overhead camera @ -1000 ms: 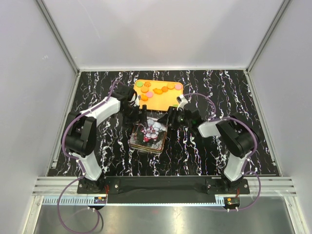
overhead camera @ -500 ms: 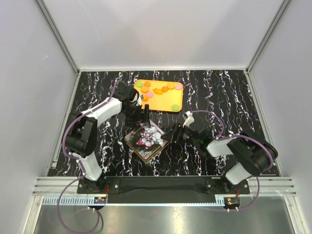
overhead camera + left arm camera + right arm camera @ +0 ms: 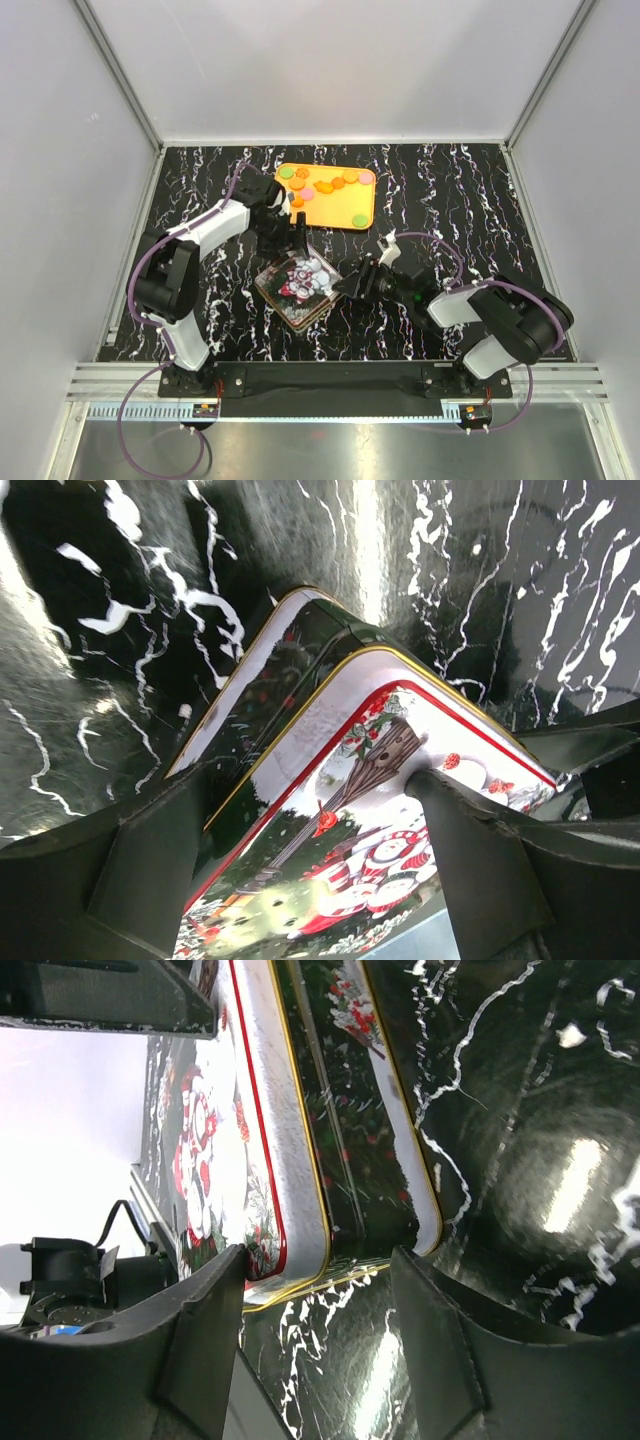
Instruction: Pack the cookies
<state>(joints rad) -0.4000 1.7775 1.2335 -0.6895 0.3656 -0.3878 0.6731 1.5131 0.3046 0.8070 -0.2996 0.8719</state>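
My two grippers are at neighbouring corners of the tin (image 3: 298, 288), which sits crooked. My left gripper should go to the corner (image 3: 259, 280) opposite my right gripper and turn the tin straight.
The cookies (image 3: 325, 186), small orange, pink and green pieces, lie on an orange tray (image 3: 340, 212) at the back. A square tin (image 3: 298, 287) with a snowman lid sits turned like a diamond in front of the tray. It fills the lower middle of the left wrist view (image 3: 390, 810) and shows edge-on in the right wrist view (image 3: 300, 1160). My left gripper (image 3: 292, 245) (image 3: 310, 780) is open, low over the tin's far corner with the lid between its fingers. My right gripper (image 3: 345, 285) (image 3: 318, 1260) is open at the tin's right corner, one finger (image 3: 205, 1340) against the lid's edge.
The table (image 3: 450, 200) is black marble with white veins, and grey walls close it in on three sides. The tray's near edge lies close behind the left gripper. The right arm's body (image 3: 470, 305) lies low across the table's right front.
The tin has turned from nearly square to a diamond and slid slightly forward. My right gripper has drawn back down and right, staying at the tin's corner. My left gripper has barely moved.
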